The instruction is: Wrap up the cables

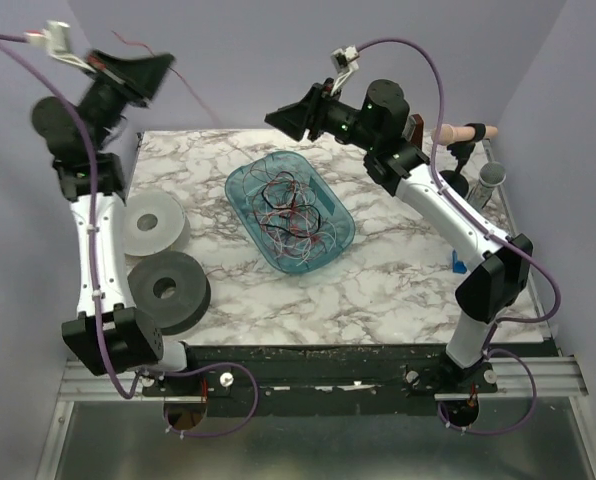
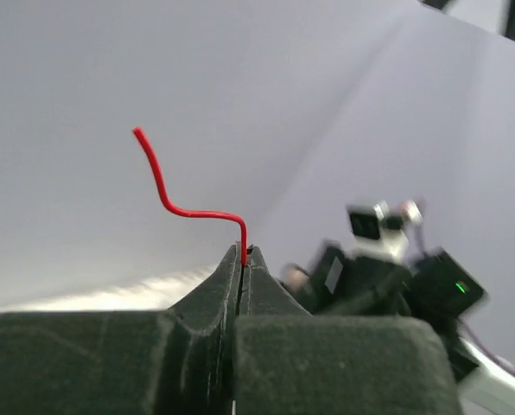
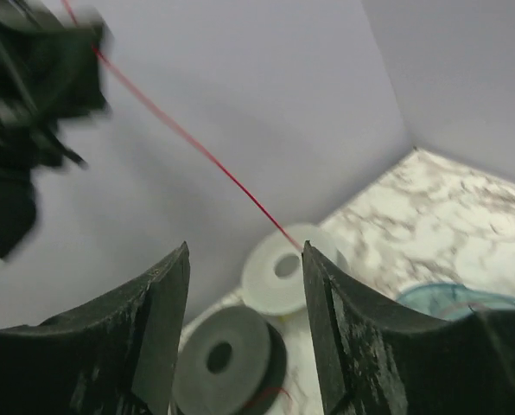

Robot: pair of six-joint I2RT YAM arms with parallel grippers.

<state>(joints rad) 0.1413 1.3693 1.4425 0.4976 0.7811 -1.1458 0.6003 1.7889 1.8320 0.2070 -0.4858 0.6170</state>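
Observation:
The dark grey spool lies flat (image 1: 165, 289) below the red cable in my left gripper. Next, I lift the spool by its rim (image 1: 206, 298) with my right gripper before winding.
A tangle of thin red, black and white cables (image 1: 290, 212) lies in a clear blue tub (image 1: 240, 185) at mid table. My left gripper (image 1: 148, 68) is raised high at the back left, shut on one red cable (image 1: 193, 98). In the left wrist view the red cable's kinked end (image 2: 167, 203) sticks up out of the closed gripper (image 2: 243, 252). My right gripper (image 1: 286, 116) hovers above the tub's far end, open. In the right wrist view the red cable (image 3: 180, 130) hangs loose from the left gripper (image 3: 41, 69), passing behind one fingertip (image 3: 308, 252) of the open gripper (image 3: 244, 251).
A white spool (image 1: 153, 225) and a dark grey spool (image 1: 168, 290) lie at the table's left; both show in the right wrist view (image 3: 283, 272) (image 3: 223, 354). A wooden-handled tool (image 1: 463, 132), a grey cylinder (image 1: 488, 180) and a small blue piece (image 1: 458, 263) are at the right edge.

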